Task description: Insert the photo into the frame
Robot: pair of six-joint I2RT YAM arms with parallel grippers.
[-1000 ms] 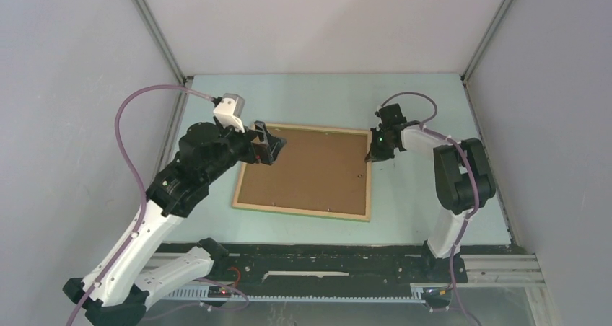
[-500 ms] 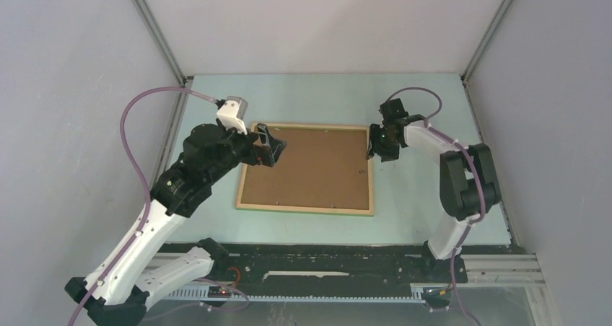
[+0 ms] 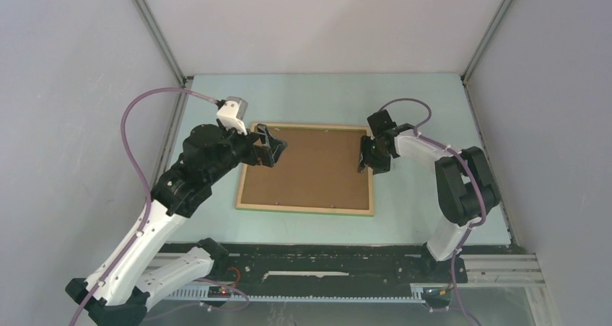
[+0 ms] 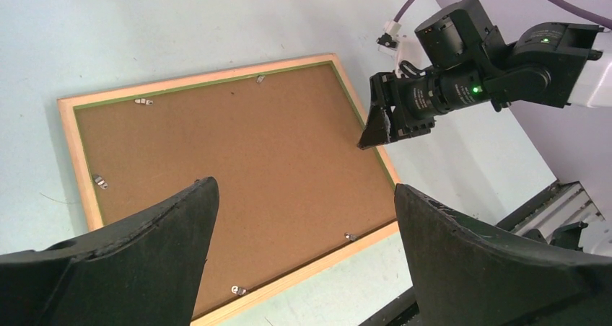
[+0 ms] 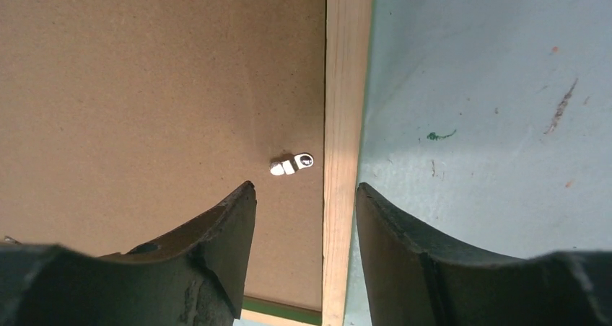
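The robot's right gripper should push the tab's loose end around toward the bar, because the metal tab's loose end is pointing away from the bar over the brown board.
The frame lies face down on the table, its light wood rail around a plain brown backing board. Small metal tabs sit along the board's edge. My left gripper hovers wide open over the frame's left end, nothing between its fingers. My right gripper is open above the right rail: one finger stands over the brown board, the other over the table. It grips nothing. The left wrist view also shows the right gripper at that rail.
Pale green table inside grey walls. A black rail with the arm bases runs along the near edge. A purple cable loops from the left arm.
The right gripper has gone from shut to open and shifted left and nearer, onto the right rail. The frame turned slightly to lie square. The left arm has barely moved.
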